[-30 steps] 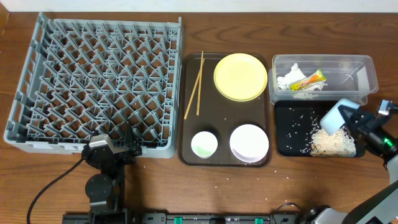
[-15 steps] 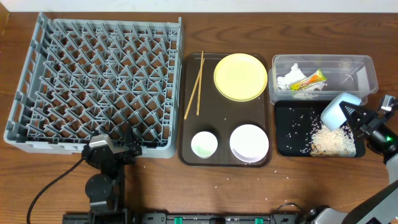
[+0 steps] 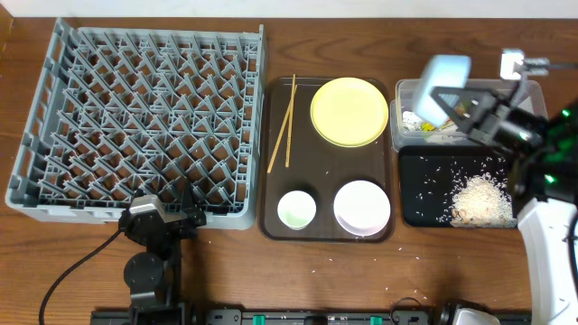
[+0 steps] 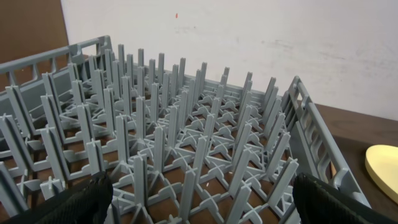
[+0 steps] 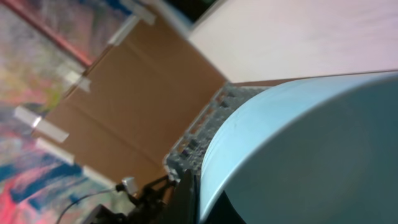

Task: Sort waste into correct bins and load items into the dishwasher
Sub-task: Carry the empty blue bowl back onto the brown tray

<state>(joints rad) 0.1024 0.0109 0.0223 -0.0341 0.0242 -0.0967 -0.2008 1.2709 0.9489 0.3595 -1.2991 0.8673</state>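
Note:
The light blue bowl (image 5: 329, 162) is empty and the brown tray is open behind the small cup. My right gripper should go to that gap (image 3: 313, 164) next and let go of the bowl.
My right gripper (image 3: 471, 110) is shut on the light blue bowl (image 3: 442, 88) and holds it tilted, high above the clear tub (image 3: 533, 97); the bowl fills the right wrist view (image 5: 311, 143). The tub holds the white tissue (image 3: 414, 118) and the yellow-orange wrapper (image 3: 449, 116), partly hidden by the bowl. Rice (image 3: 477, 200) lies piled in the black tray (image 3: 411, 209). The yellow plate (image 3: 349, 110), chopsticks (image 3: 283, 134), white bowl (image 3: 362, 207) and small cup (image 3: 296, 208) sit on the brown tray (image 3: 271, 194). My left gripper (image 3: 181, 209) is open at the front edge of the grey rack (image 3: 144, 117), seen also in the left wrist view (image 4: 186, 143).
A few loose rice grains (image 3: 330, 262) lie on the wooden table in front of the brown tray. The left arm's base (image 3: 144, 271) and cable stand at the table's front left.
My right gripper has lifted the blue bowl up and back from over the black tray's rice pile to above the clear tub. The left arm has not moved.

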